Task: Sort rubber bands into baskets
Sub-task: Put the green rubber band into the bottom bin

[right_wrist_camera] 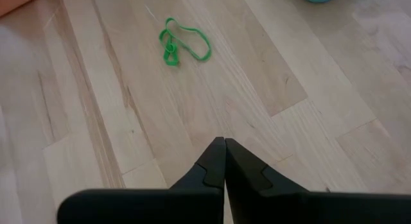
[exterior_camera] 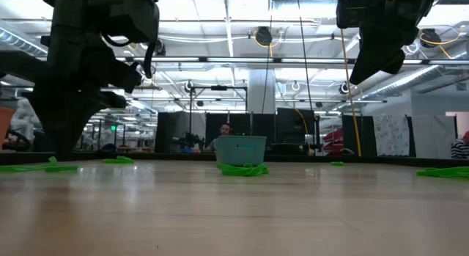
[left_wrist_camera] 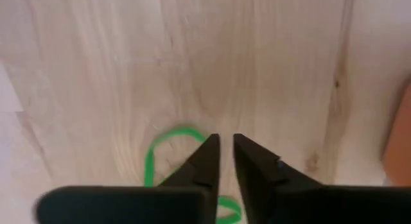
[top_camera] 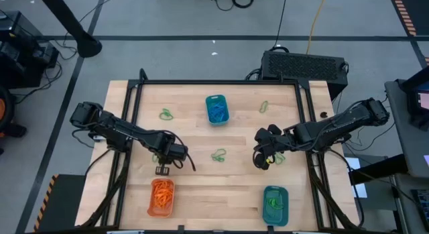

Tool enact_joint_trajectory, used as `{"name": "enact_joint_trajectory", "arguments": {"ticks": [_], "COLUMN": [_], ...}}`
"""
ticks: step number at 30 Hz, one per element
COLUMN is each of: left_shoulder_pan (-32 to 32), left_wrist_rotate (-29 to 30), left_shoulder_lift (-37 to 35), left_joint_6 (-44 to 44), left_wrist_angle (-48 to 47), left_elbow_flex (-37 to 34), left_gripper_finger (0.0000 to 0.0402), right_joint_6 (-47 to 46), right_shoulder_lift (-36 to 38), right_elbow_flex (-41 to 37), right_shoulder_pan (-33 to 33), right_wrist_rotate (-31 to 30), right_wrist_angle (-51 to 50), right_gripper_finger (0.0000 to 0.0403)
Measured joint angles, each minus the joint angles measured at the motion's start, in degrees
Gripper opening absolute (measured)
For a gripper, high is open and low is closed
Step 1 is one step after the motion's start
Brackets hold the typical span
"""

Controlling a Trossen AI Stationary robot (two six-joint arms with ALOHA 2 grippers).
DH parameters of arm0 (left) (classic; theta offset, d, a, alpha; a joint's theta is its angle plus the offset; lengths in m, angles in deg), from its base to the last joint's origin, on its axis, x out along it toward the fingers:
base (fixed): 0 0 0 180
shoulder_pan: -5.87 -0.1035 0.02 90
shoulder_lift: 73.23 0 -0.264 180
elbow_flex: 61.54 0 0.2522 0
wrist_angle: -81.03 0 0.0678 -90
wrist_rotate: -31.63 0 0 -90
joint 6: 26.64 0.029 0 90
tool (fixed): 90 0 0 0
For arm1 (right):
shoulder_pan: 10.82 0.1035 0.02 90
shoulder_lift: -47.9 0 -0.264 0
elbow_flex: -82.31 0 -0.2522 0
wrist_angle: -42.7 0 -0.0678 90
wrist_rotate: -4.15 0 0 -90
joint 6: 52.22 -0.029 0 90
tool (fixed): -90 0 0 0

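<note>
The green rubber band's loop point(left_wrist_camera: 174, 131) is next to one gripper finger and only partly in view through the left gripper's narrow gap point(left_wrist_camera: 227, 144), so the robot should open that gripper wider and close its fingers around the band.
My left gripper point(top_camera: 161, 169) points down at the wood just beyond the orange basket point(top_camera: 161, 197), which holds orange rubber bands. A narrow gap point(left_wrist_camera: 227, 147) separates its fingertips, with wood and part of a green band showing through. A green rubber band point(left_wrist_camera: 160, 150) lies under and beside one finger. My right gripper point(top_camera: 260, 160) hangs shut above the table's right half, holding nothing point(right_wrist_camera: 225, 142). A teal basket point(top_camera: 216, 108) with blue bands sits at the far middle. Another teal basket point(top_camera: 275, 205) with green bands sits near the front right. My left gripper comes at the green band from above, pointing down. The band's loop point(left_wrist_camera: 186, 131) runs behind one finger point(left_wrist_camera: 204, 161) and shows again below the fingers. Part of the band shows in the gap.
Loose green bands lie at the table's middle point(top_camera: 218, 154), far left point(top_camera: 165, 114), far right point(top_camera: 264, 107) and beside my right gripper point(top_camera: 279, 157). A black frame point(top_camera: 221, 82) borders the work area. The low view shows the far basket point(exterior_camera: 240, 148) and a band point(exterior_camera: 244, 169).
</note>
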Motion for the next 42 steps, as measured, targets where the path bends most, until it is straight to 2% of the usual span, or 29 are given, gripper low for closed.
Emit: {"name": "enact_joint_trajectory", "arguments": {"ticks": [5,10,14,19,23,26,28,35,42], "left_shoulder_pan": [0.74,0.81,0.6,0.48,0.18,-1.12,-2.37,-5.13,-5.28], "left_wrist_rotate": [2.16,2.61,3.58,5.52,5.57,5.51,5.47,6.3,5.6], "left_shoulder_lift": [0.0,0.0,0.0,-0.14,-0.31,-0.29,-0.24,-0.15,-0.05], "left_joint_6": [-0.75,-6.52,-8.69,-8.99,-9.07,-9.03,-8.76,-4.05,-1.29], "left_wrist_angle": [1.41,1.97,3.6,7.27,6.71,5.32,4.83,5.22,7.15], "left_elbow_flex": [-0.03,-1.21,-3.42,-6.32,-7.35,-7.39,-7.48,-7.65,-7.11], "left_gripper_finger": [0.0123,0.0182,0.0197,0.0199,0.0198,0.0187,0.0164,0.0021,0.0004], "right_joint_6": [0.07,0.03,0.67,1.03,0.39,0.15,0.05,-0.63,-0.63], "right_shoulder_lift": [0.0,0.0,0.0,0.0,0.0,0.0,0.0,-0.02,-0.02], "right_elbow_flex": [0.0,0.0,0.0,0.0,0.0,0.0,0.0,0.0,0.0], "right_shoulder_pan": [0.0,0.01,0.01,0.01,0.01,0.01,-0.01,0.01,0.0], "right_wrist_rotate": [-0.02,-0.02,-0.04,-0.04,-0.04,-0.04,-0.04,-0.04,-0.04], "right_wrist_angle": [0.0,-0.02,-0.02,0.01,0.35,0.35,0.36,0.37,0.37], "right_gripper_finger": [0.0,0.0,0.0,0.0,0.0,0.0,0.0,0.0,0.0]}}
